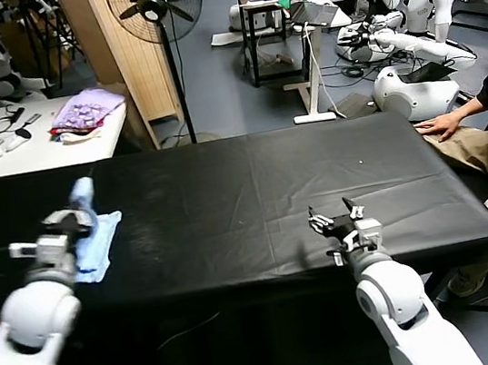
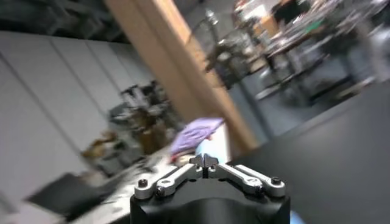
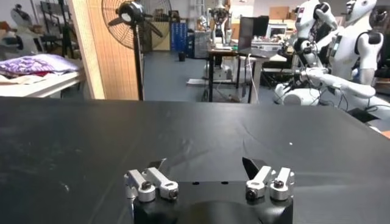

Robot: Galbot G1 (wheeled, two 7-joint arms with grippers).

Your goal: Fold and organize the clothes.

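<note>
My left gripper has the raised end of the T-shirt (image 1: 98, 247), which lies far from the table's middle (image 1: 231, 221), so once it lays that end down, my right gripper should drag the T-shirt to the middle.
The clothes are one pale light-blue T-shirt (image 1: 101, 237), bunched on the left part of the black table (image 1: 254, 190). One end of it stands lifted off the cloth. My left gripper (image 1: 79, 213) is shut on that raised end. In the left wrist view, pale blue fabric (image 2: 211, 148) shows just past the closed left gripper (image 2: 206, 159). My right gripper (image 1: 339, 217) hovers open near the table's front edge, right of centre, far from the shirt. Nothing lies between its fingers in the right wrist view (image 3: 204, 164).
A purple-lilac bundle (image 1: 86, 110) lies on a white side table (image 1: 37, 149) behind the left end. A standing fan (image 1: 157, 3) and a wooden panel (image 1: 128, 53) are behind. A person's hand (image 1: 442, 125) rests on the table's far right corner.
</note>
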